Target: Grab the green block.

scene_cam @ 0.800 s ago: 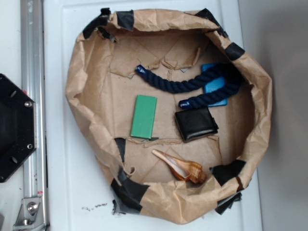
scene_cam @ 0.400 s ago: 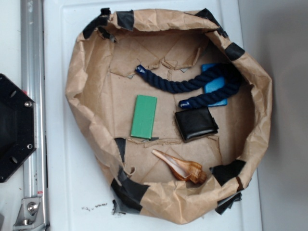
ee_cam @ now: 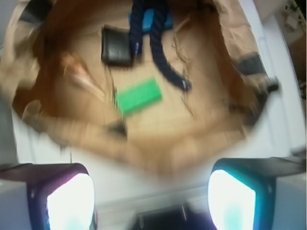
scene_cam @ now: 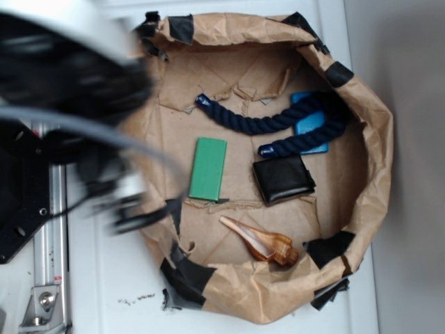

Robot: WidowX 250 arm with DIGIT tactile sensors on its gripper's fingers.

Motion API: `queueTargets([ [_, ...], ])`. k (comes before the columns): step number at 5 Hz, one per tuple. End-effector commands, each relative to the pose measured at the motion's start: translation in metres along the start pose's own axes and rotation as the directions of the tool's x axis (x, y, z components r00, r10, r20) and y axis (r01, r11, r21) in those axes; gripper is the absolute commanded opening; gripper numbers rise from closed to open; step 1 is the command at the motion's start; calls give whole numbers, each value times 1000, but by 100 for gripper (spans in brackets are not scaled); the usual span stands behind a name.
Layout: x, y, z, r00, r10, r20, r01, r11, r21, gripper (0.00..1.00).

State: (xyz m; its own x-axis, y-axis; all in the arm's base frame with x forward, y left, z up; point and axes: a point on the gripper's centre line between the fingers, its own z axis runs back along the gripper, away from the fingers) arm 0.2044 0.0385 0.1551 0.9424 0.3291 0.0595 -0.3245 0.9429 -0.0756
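Observation:
My gripper should turn and come down with its fingers along the block's long sides (scene_cam: 208,169), because the green block's length (ee_cam: 139,97) runs from one finger to the other.
The green block (scene_cam: 208,168) lies flat on the floor of a brown paper basin (scene_cam: 118,111), left of centre. It also shows in the wrist view (ee_cam: 139,96). My arm has come in blurred at the upper left. My gripper (scene_cam: 132,212) is over the basin's left rim, left of the block and apart from it. In the wrist view my gripper (ee_cam: 151,199) is open and empty, its jaws wide apart, over the white table just outside the rim.
In the basin lie a dark blue rope (scene_cam: 271,122), a blue flat rectangle (scene_cam: 311,124) partly under it, a black wallet (scene_cam: 283,179) and a brown shell (scene_cam: 261,242). Black tape patches the rim. A metal rail (scene_cam: 49,229) runs at the left.
My arm and gripper have swung into the exterior view from the left; before, they were out of it. The block and other objects have not moved.

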Motion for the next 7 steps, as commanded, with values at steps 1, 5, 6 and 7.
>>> queueTargets([
  [1, 76, -24, -50, 915, 395, 78, -384, 915, -125, 100],
  [5, 30, -44, -128, 825, 550, -126, -560, 826, -63, 100],
  [6, 36, -46, -98, 861, 503, -71, -508, 851, -133, 100],
  [7, 58, -45, -50, 895, 445, 29, -429, 878, -212, 100],
])
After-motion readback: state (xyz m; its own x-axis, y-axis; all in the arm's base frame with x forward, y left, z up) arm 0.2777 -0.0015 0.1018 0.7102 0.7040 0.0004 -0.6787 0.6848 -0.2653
